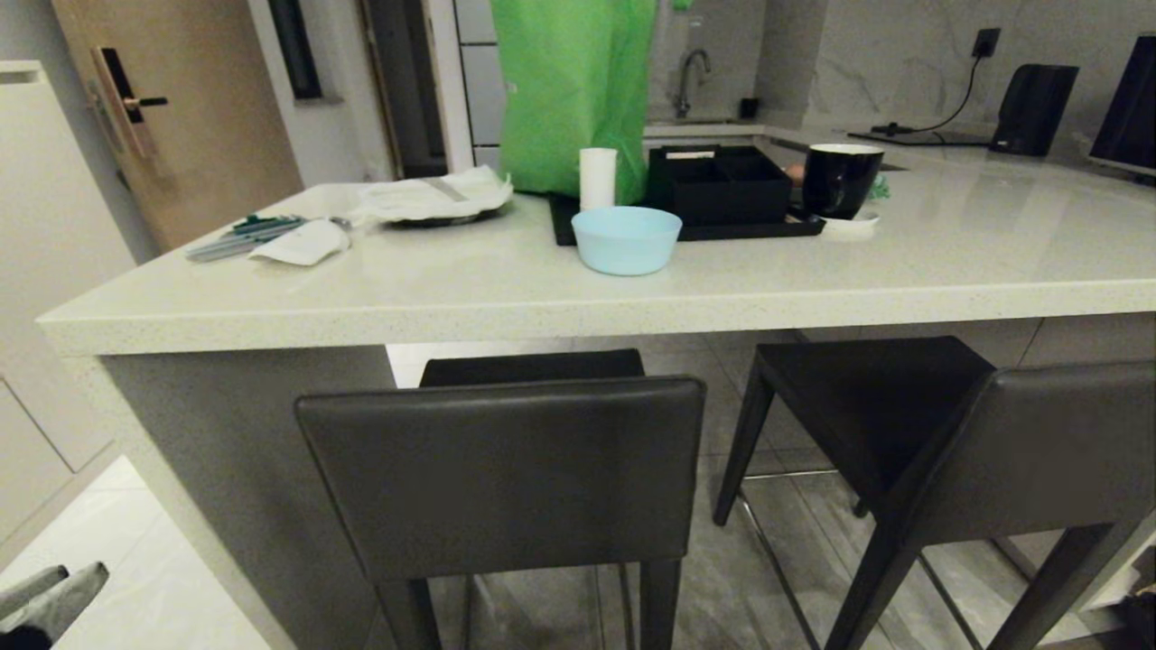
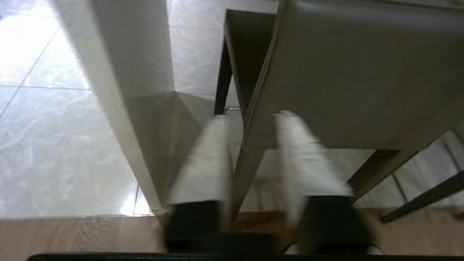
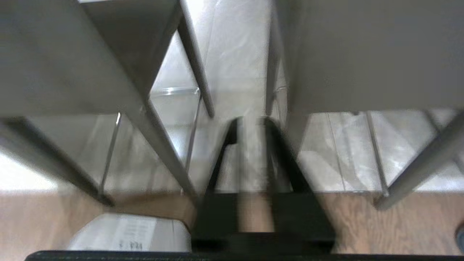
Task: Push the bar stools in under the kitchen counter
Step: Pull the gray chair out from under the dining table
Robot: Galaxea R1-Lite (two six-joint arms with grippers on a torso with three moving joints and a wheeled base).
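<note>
The near stool's backrest point(image 1: 498, 477) is beside my left gripper, which points forward. So I should open both grippers wide and turn them inward to grab the backrest's side edges point(image 1: 327, 482).
Two dark grey bar stools stand before the kitchen counter point(image 1: 560, 311), backrests toward me. The left stool point(image 1: 501, 474) has its seat partly under the off-white slab. The right stool point(image 1: 1039, 442) stands angled, further out. My left gripper point(image 1: 63, 578) is low at the left, beside the counter's grey side panel point(image 2: 141, 54). In its wrist view the left gripper point(image 2: 253, 117) is open and empty, short of the left stool's backrest point(image 2: 362, 72). My right gripper point(image 3: 251, 123) is open a little and empty, pointing at the gap between the left stool point(image 3: 54, 61) and right stool point(image 3: 362, 54).
On the counter stand a light blue bowl point(image 1: 626, 239), a black tray point(image 1: 564, 230) with a box, a green bag point(image 1: 573, 90), a black mug point(image 1: 840, 181) and papers point(image 1: 433, 194). A white box point(image 3: 127, 232) lies on the wooden floor near the right arm.
</note>
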